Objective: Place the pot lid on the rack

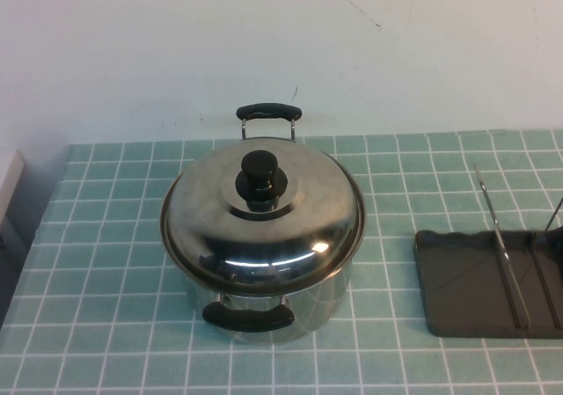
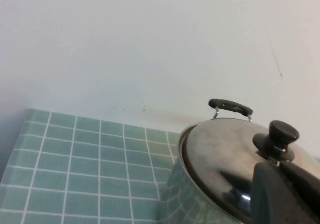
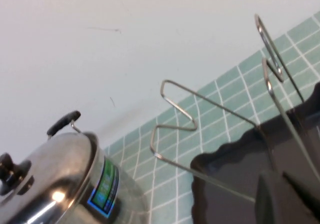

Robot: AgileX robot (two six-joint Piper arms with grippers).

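Note:
My left gripper should pick up the pot lid by its knob [image 1: 259, 171] and pass it to my right gripper, because the rack [image 1: 484, 285] is far across from the pot lid.
The pot lid [image 1: 207, 215], shiny domed steel with a black knob [image 1: 259, 177], sits on the steel pot [image 1: 330, 294] at the table's middle. The rack [image 1: 466, 281], a dark tray with upright wire dividers [image 1: 506, 254], lies at the right edge. Neither gripper shows in the high view. In the left wrist view my left gripper [image 2: 277, 166] is shut and empty, well away from the pot [image 2: 220, 154]. In the right wrist view my right gripper [image 3: 279, 176] is shut and empty, over the rack [image 3: 225, 169].
The pot has two black handles, one at the back [image 1: 268, 111] and one at the front [image 1: 248, 318]. A white wall stands behind the green tiled table [image 1: 106, 263]. A pale object [image 1: 9, 179] sits at the far left edge.

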